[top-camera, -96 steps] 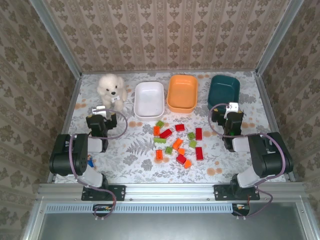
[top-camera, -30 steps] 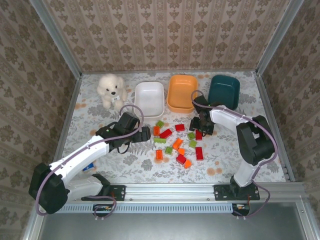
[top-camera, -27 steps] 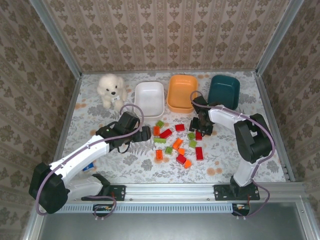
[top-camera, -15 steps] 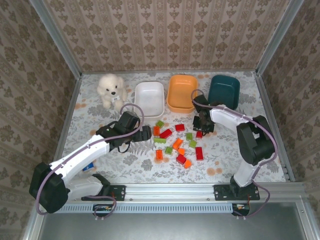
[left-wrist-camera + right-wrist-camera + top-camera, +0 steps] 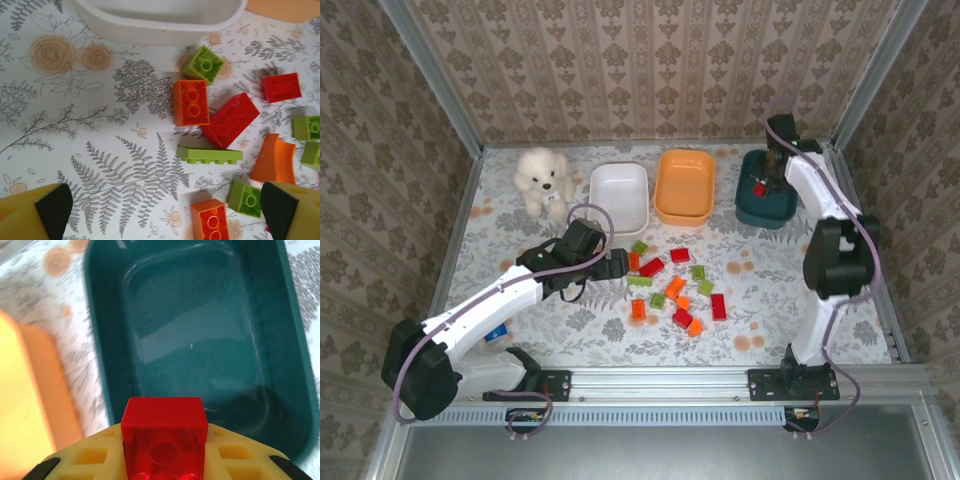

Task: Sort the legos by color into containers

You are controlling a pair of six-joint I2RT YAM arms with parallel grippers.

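Note:
The orange brick (image 5: pixel 192 103) by the white tub is touching a green brick and a red brick, so my left gripper should move away and pick up the free orange brick (image 5: pixel 211 221) first.
Several red, orange and light green legos (image 5: pixel 672 285) lie scattered mid-table in front of the white tub (image 5: pixel 619 200), the orange tub (image 5: pixel 684 186) and the dark teal tub (image 5: pixel 775 208). My right gripper (image 5: pixel 760 187) hangs over the teal tub (image 5: pixel 200 350), shut on a red brick (image 5: pixel 165 437) between its yellow fingers (image 5: pixel 85 457). My left gripper (image 5: pixel 615 265) stands open at the pile's left edge, high above the cloth. Below its fingers (image 5: pixel 52 210) lie an orange brick (image 5: pixel 212 221) and a green brick (image 5: pixel 247 198). Beyond them are a flat green brick (image 5: pixel 210 155), a red brick (image 5: pixel 230 120) and another orange brick (image 5: pixel 190 102).
A white plush dog (image 5: pixel 542 180) sits at the back left beside the white tub. A small blue packet (image 5: pixel 500 328) lies by the left arm. Metal rails and papered walls close in the table on all sides.
My right gripper shut on a red brick in the pile, lifted it and carried it back and right to above the teal tub. The left gripper moved a long way toward the pile, still open.

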